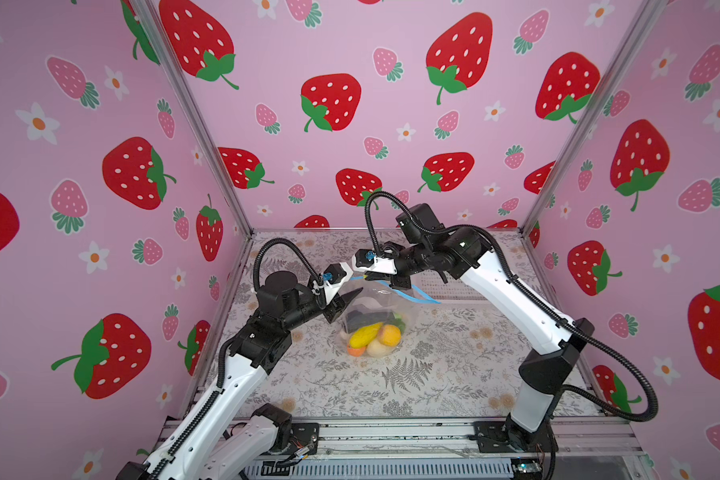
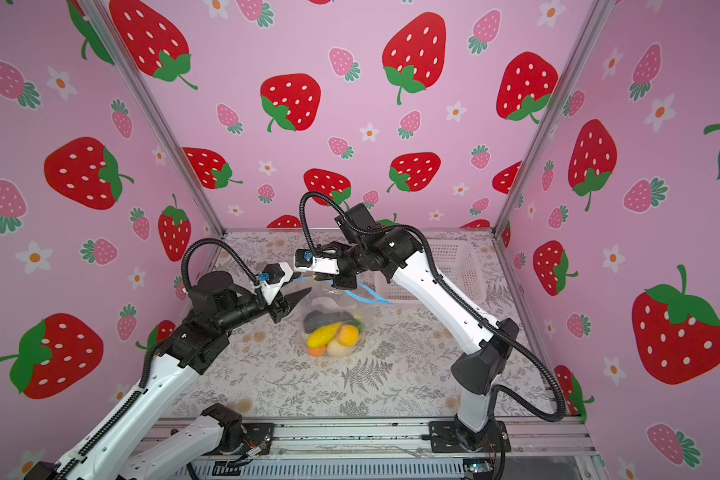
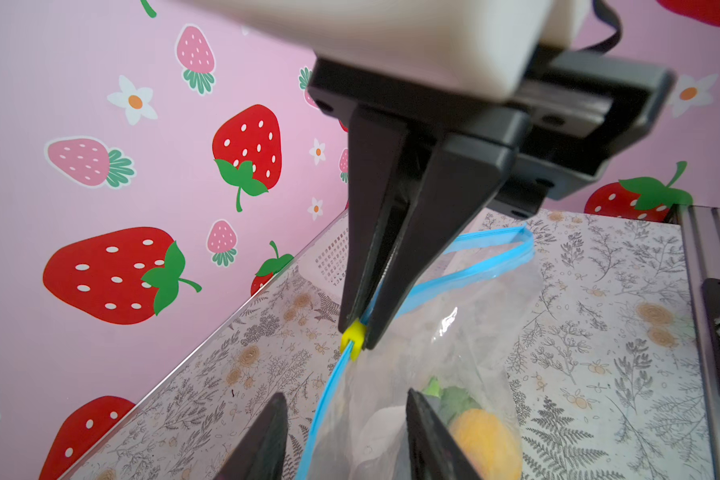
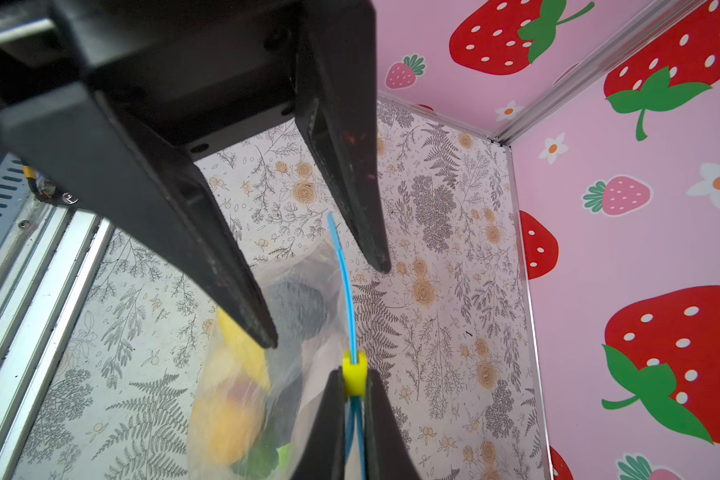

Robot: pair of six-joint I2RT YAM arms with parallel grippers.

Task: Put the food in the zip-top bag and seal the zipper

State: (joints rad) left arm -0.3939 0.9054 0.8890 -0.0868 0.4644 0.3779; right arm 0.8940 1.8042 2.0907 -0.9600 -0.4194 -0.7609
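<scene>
My left gripper needs to pinch the zipper's end (image 4: 333,228), which is loose, and pull it tight before sealing, with the zipper's halves gaping (image 1: 416,295) ahead of the slider.
The clear zip-top bag (image 1: 371,309) (image 2: 329,305) hangs above the table with the food (image 1: 375,336) (image 2: 333,338) in its bottom: yellow, orange, beige, green and dark pieces. My right gripper (image 4: 353,374) (image 3: 356,326) is shut on the yellow slider of the light-blue zipper (image 3: 323,407) (image 4: 348,291). From the slider toward my left gripper the strip runs as one line. Ahead of the slider its two halves (image 3: 491,253) gape apart. My left gripper (image 3: 344,399) (image 4: 325,303) (image 1: 352,296) is open, its fingers either side of the strip's end without touching it.
A white perforated basket (image 2: 454,266) (image 3: 329,257) stands at the back right, partly behind the right arm. Strawberry-print walls enclose the left, back and right. The floral table (image 1: 412,374) ends at a metal rail (image 1: 391,434) in front.
</scene>
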